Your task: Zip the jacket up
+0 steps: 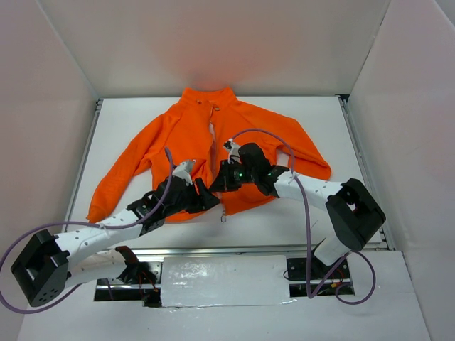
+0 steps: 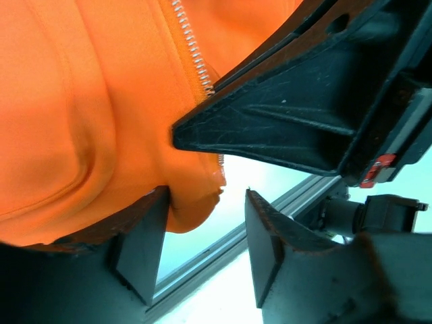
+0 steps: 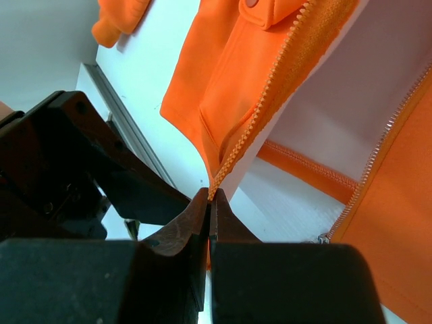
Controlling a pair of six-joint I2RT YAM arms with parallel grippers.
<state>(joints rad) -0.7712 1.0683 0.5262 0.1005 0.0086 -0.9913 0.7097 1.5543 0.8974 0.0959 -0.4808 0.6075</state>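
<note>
The robot's right gripper is holding the zipper edge [image 3: 229,162] opposite the slider, so the left gripper should take hold of the jacket's hem corner [image 2: 196,199] there to free the right gripper for the slider.
The orange jacket [image 1: 213,142] lies flat on the white table, collar at the far side and front partly open, showing whitish lining [image 3: 351,88]. My right gripper [image 1: 225,182] is at the lower front near the hem. In the right wrist view it [image 3: 209,197] is shut on the bottom end of one zipper edge [image 3: 260,115]. The other zipper edge [image 3: 378,155] lies to the right, with a small metal slider [image 3: 322,237] at its bottom. My left gripper [image 1: 206,199] is open. In the left wrist view [image 2: 208,197], the jacket's hem corner [image 2: 196,202] rests against its left finger [image 2: 145,236].
The table's metal front rail [image 2: 202,260] runs just below the hem. The right gripper's black finger [image 2: 270,128] crosses close above my left jaws. White walls enclose the table on three sides. The jacket's sleeves [image 1: 117,177] spread out to both sides.
</note>
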